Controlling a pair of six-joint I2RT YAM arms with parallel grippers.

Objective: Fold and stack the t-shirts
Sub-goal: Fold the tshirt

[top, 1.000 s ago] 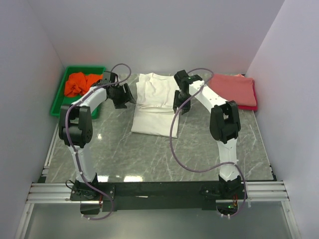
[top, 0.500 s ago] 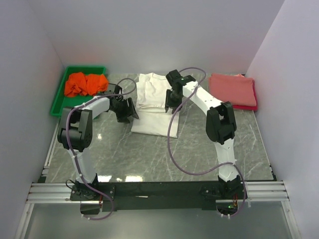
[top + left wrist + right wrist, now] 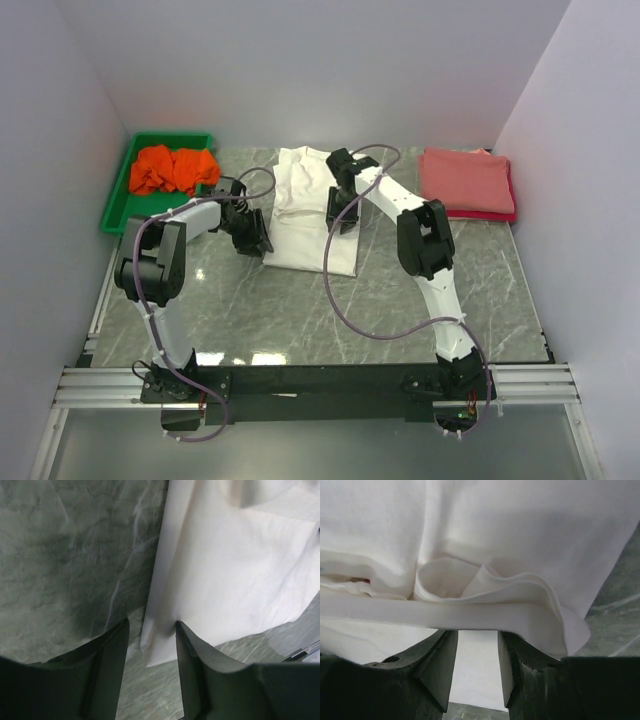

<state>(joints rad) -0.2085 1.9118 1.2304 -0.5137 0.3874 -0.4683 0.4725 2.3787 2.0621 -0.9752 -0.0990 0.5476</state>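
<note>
The white t-shirt's folded edge is lying over my right gripper's open fingers. My right gripper should move outward until it is clear and then pinch the near corner across from my left gripper.
The white t-shirt lies partly folded at the middle back of the table. My left gripper is open at its near left corner, and the corner of the white t-shirt lies between the fingers. My right gripper is open over the shirt's right side, where a thick folded edge of the white t-shirt lies across its fingertips. An orange t-shirt is bunched in the tray. A folded salmon-pink t-shirt rests on a red one at the back right.
The green plastic tray stands at the back left against the wall. Grey marble tabletop stretches between the shirts and the arm bases. White walls close in the back and both sides.
My left gripper has come from beside the tray down to the white shirt's near left corner. My right gripper has slid left from the shirt's right edge onto the shirt.
</note>
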